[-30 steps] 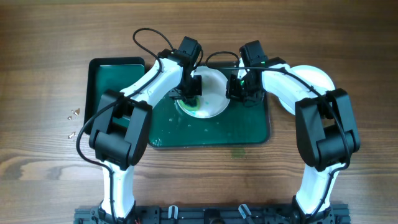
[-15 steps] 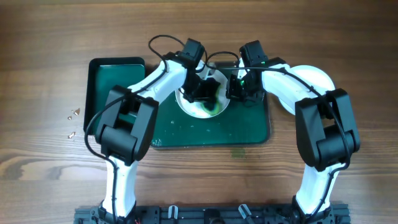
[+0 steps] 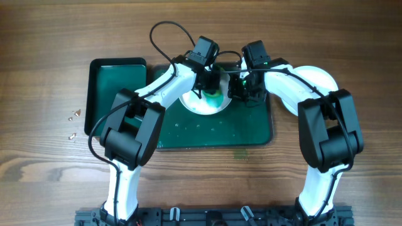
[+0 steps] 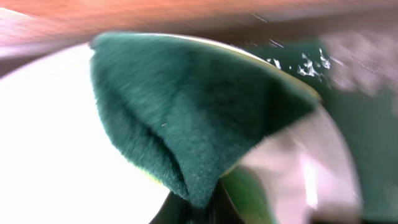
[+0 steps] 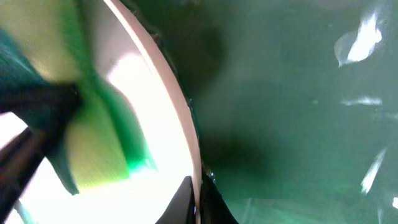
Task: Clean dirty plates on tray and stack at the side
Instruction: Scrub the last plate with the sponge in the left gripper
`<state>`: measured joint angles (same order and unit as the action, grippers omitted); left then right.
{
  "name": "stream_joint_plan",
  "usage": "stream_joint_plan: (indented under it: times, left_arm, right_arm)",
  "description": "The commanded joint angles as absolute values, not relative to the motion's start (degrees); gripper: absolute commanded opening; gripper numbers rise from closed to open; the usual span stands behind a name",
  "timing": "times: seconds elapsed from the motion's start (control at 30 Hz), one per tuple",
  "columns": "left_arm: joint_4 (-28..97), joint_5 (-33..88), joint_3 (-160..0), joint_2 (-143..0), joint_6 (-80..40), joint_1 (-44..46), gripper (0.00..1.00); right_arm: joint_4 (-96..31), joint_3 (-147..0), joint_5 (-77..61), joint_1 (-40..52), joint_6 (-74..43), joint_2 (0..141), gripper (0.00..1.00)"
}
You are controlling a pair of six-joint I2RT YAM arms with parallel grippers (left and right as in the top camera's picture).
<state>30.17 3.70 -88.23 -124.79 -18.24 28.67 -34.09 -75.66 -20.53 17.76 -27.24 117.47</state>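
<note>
Next, my left gripper turns back and wipes toward the opposite rim (image 3: pixel 183 102), since the green sponge (image 3: pixel 214 98) is close by my right gripper on the plate's rim.
One white plate (image 3: pixel 193 105) lies on the back middle of the large dark green tray (image 3: pixel 251 129); more white plates show to the right of the tray. My left gripper (image 3: pixel 208 86) is shut on a green sponge (image 3: pixel 213 98) and presses it on the plate's right part. In the left wrist view the sponge (image 4: pixel 186 112) covers the white plate (image 4: pixel 56 137). My right gripper (image 3: pixel 236 89) is shut on the plate's right rim. In the right wrist view its jaws (image 5: pixel 198 199) pinch the rim (image 5: pixel 169 93), with the sponge (image 5: pixel 93 155) and a green smear on the plate beside them.
The smaller dark green tray (image 3: pixel 116 81) sits to the left of the large one, without the sponge. Small metal bits (image 3: pixel 74 115) lie on the wooden table further left. A faint green stain (image 3: pixel 240 152) marks the table in front of the large tray.
My left gripper has swept the sponge from the plate's left part across to its right part. The right gripper has stayed on the rim.
</note>
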Motion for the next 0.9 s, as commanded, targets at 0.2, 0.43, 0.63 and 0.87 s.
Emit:
stream_joint_plan:
  times: [0.2,0.43,0.63,0.87]
  left_arm:
    - [40.27,-20.73,-87.29,-126.89,-27.49,26.46,0.04]
    - [54.89,1.04,-87.29,-126.89,-20.14,26.09,0.04]
    - [56.07,28.82,-87.29,-126.89,-1.93,26.15,0.04]
    - [47.83,34.04,-87.29,-126.89,-0.21,26.13,0.04]
  right_arm:
    - [-35.31,-74.17,-20.67,18.33,-26.52,118.93,0.04]
    - [-35.31,-74.17,-20.69,18.33,-26.55,118.93,0.04]
    - [-35.4,-74.17,-20.71,18.33,-26.55,118.93,0.04]
    - [-35.42,-74.17,-20.73,18.33,-26.52,118.93,0.04]
